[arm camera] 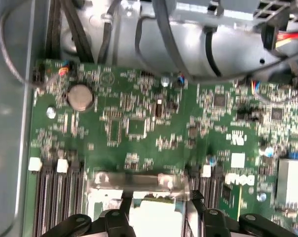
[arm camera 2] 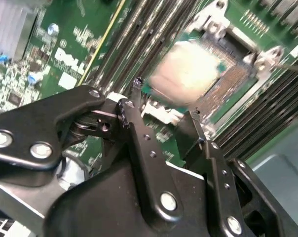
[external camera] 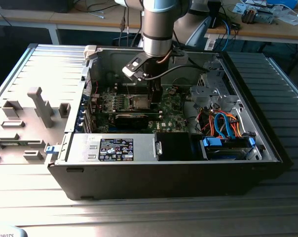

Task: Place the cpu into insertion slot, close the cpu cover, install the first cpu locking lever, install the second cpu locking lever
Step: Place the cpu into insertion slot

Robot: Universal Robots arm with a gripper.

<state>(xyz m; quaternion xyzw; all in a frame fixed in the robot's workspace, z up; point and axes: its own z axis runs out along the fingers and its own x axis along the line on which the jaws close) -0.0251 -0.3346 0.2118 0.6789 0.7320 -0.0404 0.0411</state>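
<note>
The silver metal piece (arm camera: 139, 181) leaves the cpu's pale top uncovered (arm camera: 156, 219), so the cpu should come loose and move along with the robot's gripper when the gripper turns it.
My gripper (external camera: 152, 101) hangs low inside the open computer case, right at the insertion slot (external camera: 139, 102) on the green board. In the second wrist view the black fingertips (arm camera 2: 137, 85) stand apart, and the gripper (arm camera 2: 165, 98) is closed on the cpu's edges. Between them the cpu (arm camera 2: 193, 69) is held as a pale silver square over the slot, with dark socket (arm camera 2: 234, 79) showing along one side. The cpu (arm camera: 154, 210) also appears between the two fingers in the first wrist view. A silver metal strip (arm camera: 134, 180) runs along the slot's edge; I cannot tell whether it is the cpu cover.
Long black memory slots (arm camera 2: 139, 34) flank the socket. A grey drive cage (external camera: 213, 91) and orange and blue cables (external camera: 223, 123) fill the exterior view's right of the case. The power supply (external camera: 114, 147) sits at the front. Grey fixtures (external camera: 38, 106) stand on the table outside.
</note>
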